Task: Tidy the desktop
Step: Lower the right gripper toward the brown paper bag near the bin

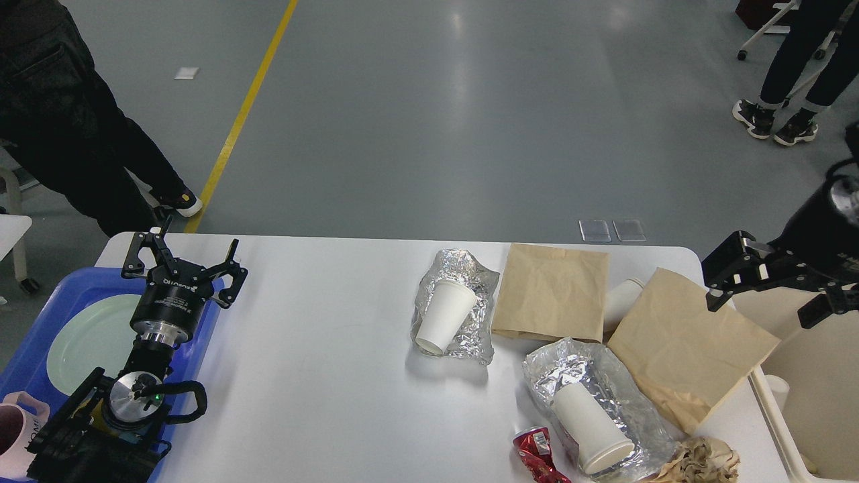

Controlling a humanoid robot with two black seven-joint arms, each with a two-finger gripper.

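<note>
My gripper will leave the paper cup poking out [621, 301] behind when it lifts the bag, since the flat brown paper bag's edge [637, 308] just overlaps that cup.
The white desktop [315, 376] spans the view. On its right half lie a paper cup [443, 316] on crumpled foil [460, 272], a second cup [590, 429] on another foil sheet [627, 396], two brown paper bags [551, 292] [691, 342], a third cup [621, 302] partly hidden between the bags, a crushed red can [537, 455] and a wad of brown paper [701, 461]. My left gripper [182, 258] is open and empty over the table's left end. My right gripper [768, 305] hangs open and empty over the table's right edge.
A blue tray [40, 315] at the left holds a pale green plate [87, 339] and a pink mug [17, 436]. A cream bin [815, 396] stands at the right with a cup [778, 391] inside. People stand on the floor behind at both far corners.
</note>
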